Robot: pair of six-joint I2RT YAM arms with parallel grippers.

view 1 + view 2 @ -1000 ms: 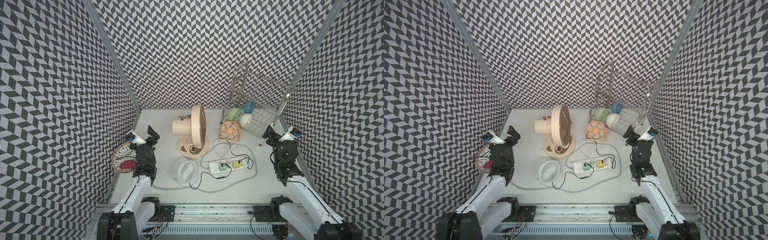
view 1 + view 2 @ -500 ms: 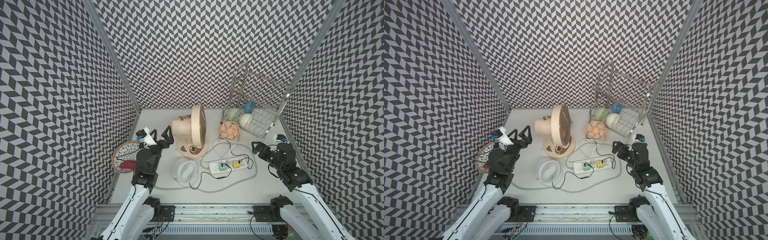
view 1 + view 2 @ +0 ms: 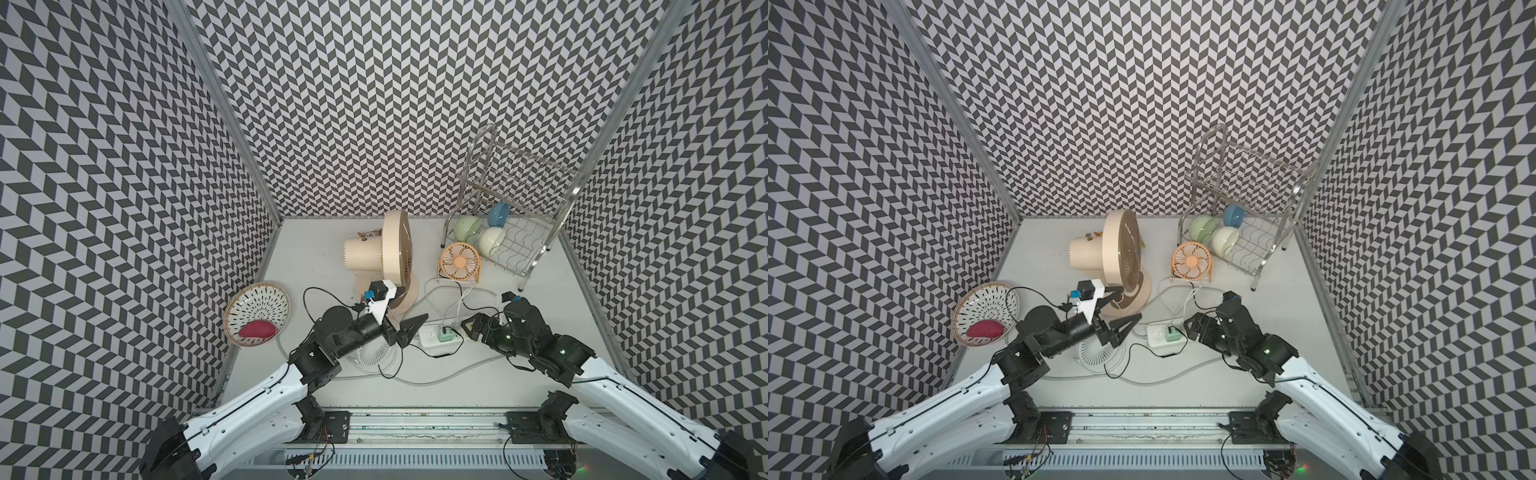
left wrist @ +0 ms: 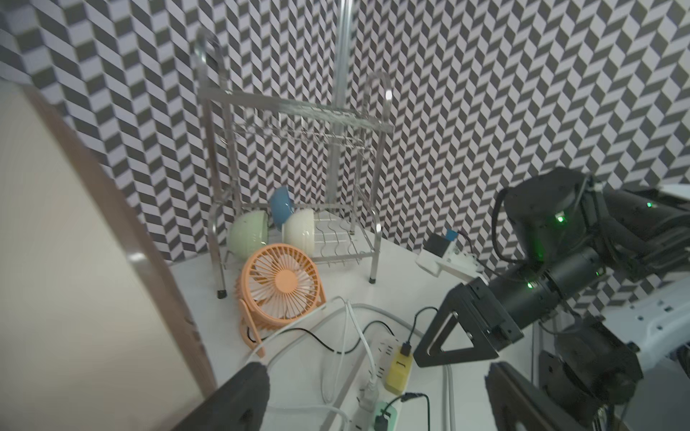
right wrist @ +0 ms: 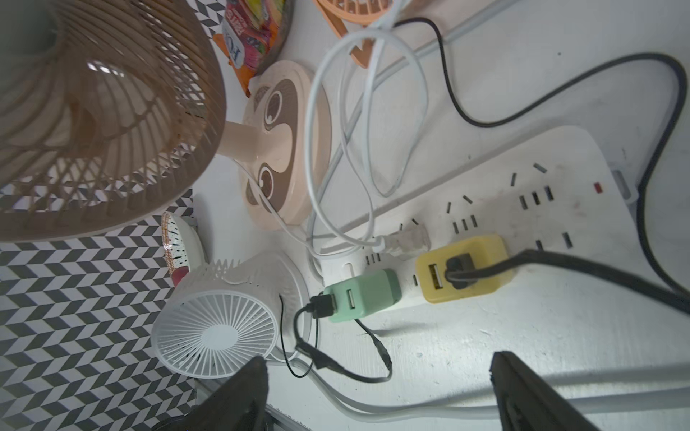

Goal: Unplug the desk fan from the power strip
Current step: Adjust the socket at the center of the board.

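Next, I move my left gripper back from beside the desk fan (image 3: 397, 252), high above the power strip, and go low around the power strip's end (image 3: 1154, 335) to help turn it.
The beige desk fan (image 3: 397, 249) stands upright at the middle back. Its thin white cord loops to a white plug (image 5: 405, 240) seated in the power strip (image 5: 522, 209), which lies flat in front of the fan's base. A yellow adapter (image 5: 463, 268) and a green adapter (image 5: 364, 294), each with a black cable, also sit in the strip. My left gripper (image 3: 1128, 303) hangs open high above the strip, beside the beige desk fan's head. Open and empty, my right gripper (image 5: 379, 362) hovers low at the strip's right end, over bare table and a black cable.
A small white fan (image 3: 376, 353) lies under my left arm. A small orange fan (image 3: 459, 262) stands behind the strip. A metal dish rack (image 3: 536, 253) with bowls fills the back right. A woven basket (image 3: 257, 299) with a red object sits at left. Cords trail across the front.
Both arms have swung in from the side walls to the middle and now flank the power strip. Both grippers stay open and hold nothing.
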